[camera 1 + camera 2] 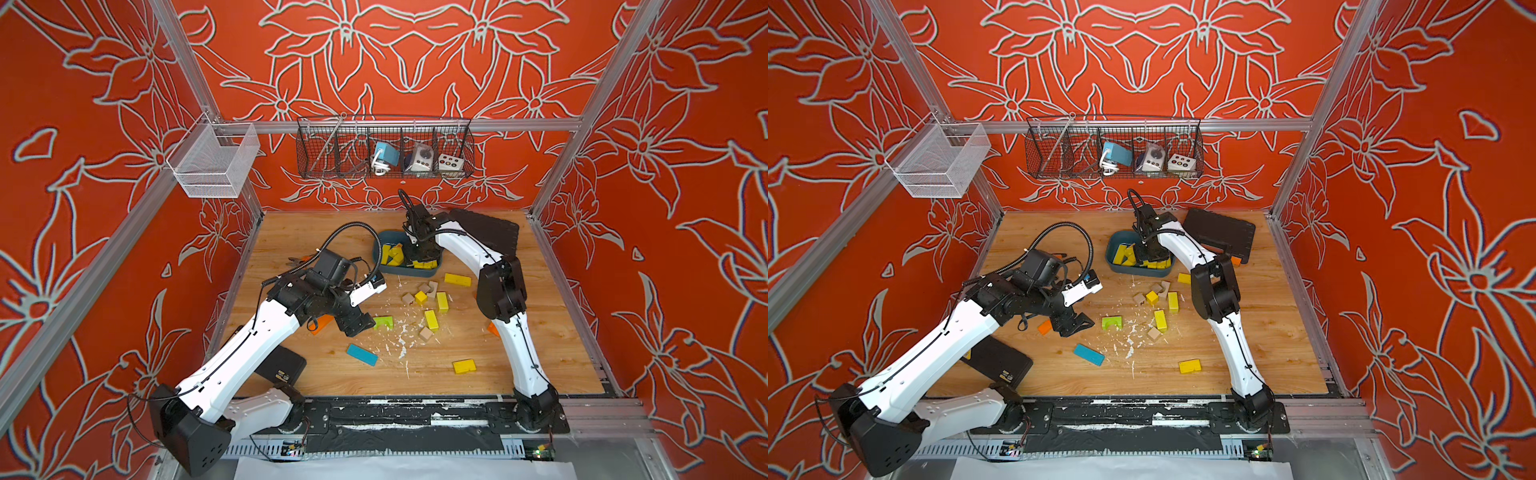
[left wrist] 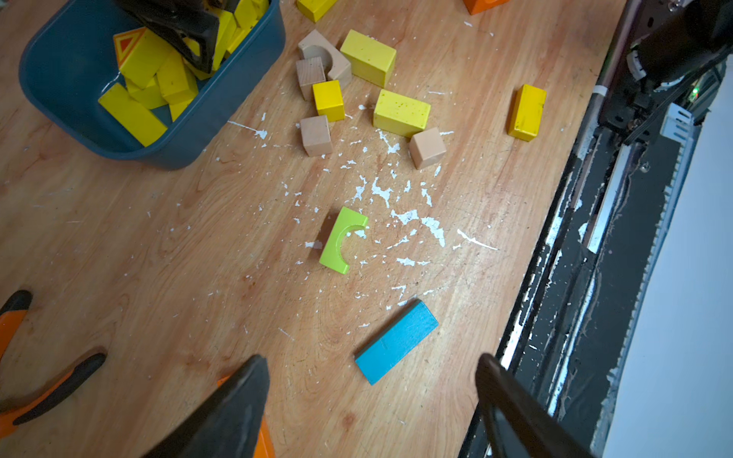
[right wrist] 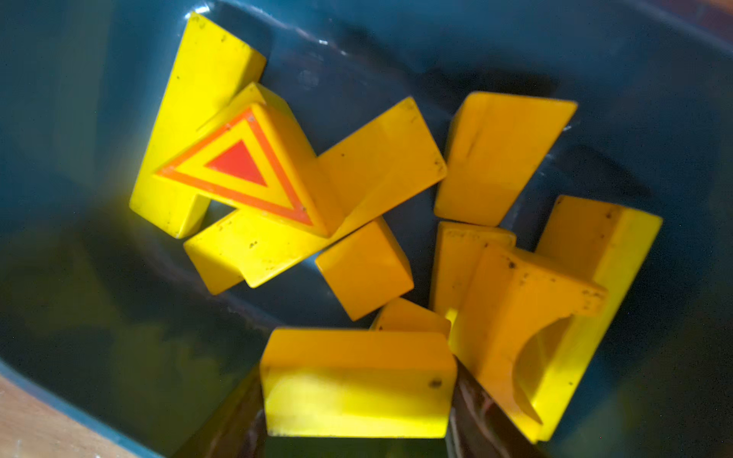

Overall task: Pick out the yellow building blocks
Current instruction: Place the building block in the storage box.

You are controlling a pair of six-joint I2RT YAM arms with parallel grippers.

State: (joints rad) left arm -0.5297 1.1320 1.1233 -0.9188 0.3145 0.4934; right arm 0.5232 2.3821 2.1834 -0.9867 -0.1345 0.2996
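I should keep approaching the front yellow block point(image 1: 464, 365), which lies clear of the other blocks with its long sides point(image 1: 1189, 365) facing my left gripper's open fingers, until they are on either side of it.
Several yellow building blocks point(image 3: 380, 170) lie heaped in the blue bin point(image 1: 417, 272), among them a red-edged triangle point(image 3: 242, 166) and an arch point(image 3: 515, 317). My right gripper point(image 1: 419, 257) reaches down into the bin, shut on a yellow rectangular block point(image 3: 357, 380) that fills the space between its fingers. More yellow blocks stay on the table: a bar point(image 1: 457, 279), a small cube point(image 1: 421, 296), two bars point(image 1: 442, 301) point(image 1: 431, 319), and one point(image 1: 464, 366) nearer the front. My left gripper point(image 1: 357, 324) hangs open and empty over the table's left part.
A lime-green arch point(image 1: 383, 322), a blue bar point(image 1: 362, 354), an orange block point(image 1: 322, 324) and tan blocks point(image 1: 426, 333) lie among white paint flecks. Orange-handled pliers point(image 2: 39, 388) lie at the left. Black trays sit at back right point(image 1: 486, 232) and front left point(image 1: 282, 368).
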